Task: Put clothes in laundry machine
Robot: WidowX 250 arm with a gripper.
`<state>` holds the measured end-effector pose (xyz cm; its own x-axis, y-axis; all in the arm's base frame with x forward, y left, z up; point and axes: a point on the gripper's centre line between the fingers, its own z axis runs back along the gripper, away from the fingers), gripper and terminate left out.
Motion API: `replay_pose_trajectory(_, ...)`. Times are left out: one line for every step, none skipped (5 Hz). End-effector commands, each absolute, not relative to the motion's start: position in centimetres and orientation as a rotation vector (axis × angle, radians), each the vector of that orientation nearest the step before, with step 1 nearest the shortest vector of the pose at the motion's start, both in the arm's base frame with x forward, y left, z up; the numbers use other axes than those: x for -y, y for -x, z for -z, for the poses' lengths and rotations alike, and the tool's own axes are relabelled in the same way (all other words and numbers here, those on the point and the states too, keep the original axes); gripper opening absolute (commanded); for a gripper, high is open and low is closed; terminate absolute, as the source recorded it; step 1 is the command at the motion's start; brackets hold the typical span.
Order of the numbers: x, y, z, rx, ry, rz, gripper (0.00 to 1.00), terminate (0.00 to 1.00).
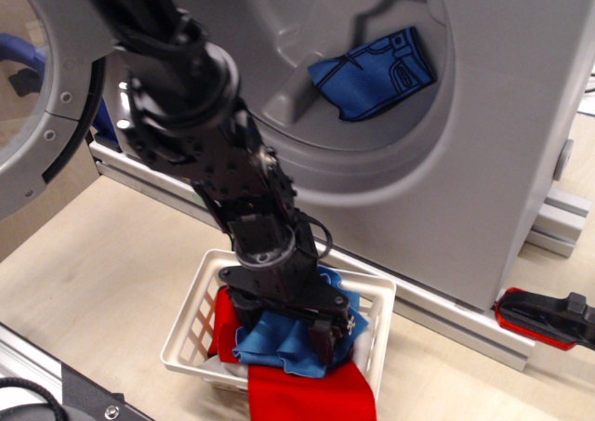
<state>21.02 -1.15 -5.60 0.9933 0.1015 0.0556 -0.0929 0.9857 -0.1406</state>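
Note:
The lower edge of the crumpled blue cloth (284,341) is on top of the red cloth, so the blue cloth will come away alone when the robot's gripper lifts it.
A white slatted basket (181,333) stands on the table in front of the grey laundry machine (521,114). In it lie a plain blue cloth (279,345) and a bright red cloth (307,395) that hangs over the front rim. I cannot make out a white cloth. My black gripper (285,333) is down inside the basket, open, with its fingers (325,335) straddling the crumpled blue cloth and pressing into it. Another blue fabric piece with dark stitching (376,72) lies inside the drum mouth. The round glass door (46,96) stands open at the left.
A red and black tool (544,319) lies on the table at the right by the washer's aluminium base rail (446,323). A metal rail (56,379) runs along the table's front left edge. My arm blocks the left part of the drum mouth.

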Motion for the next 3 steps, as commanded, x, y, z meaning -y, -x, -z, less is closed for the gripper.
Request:
replay_pose_trajectory(0.4, -21.3, 4.9, 0.127, 0.044, -0.03, 0.0, 0.0)
replay_pose_trajectory(-0.2, -21.4, 2.6, 0.141, 0.047, -0.036, 0.0, 0.0)
replay_pose_trajectory(-0.9, -21.7, 0.0, 0.183, 0.031, -0.031, 0.0, 0.0)
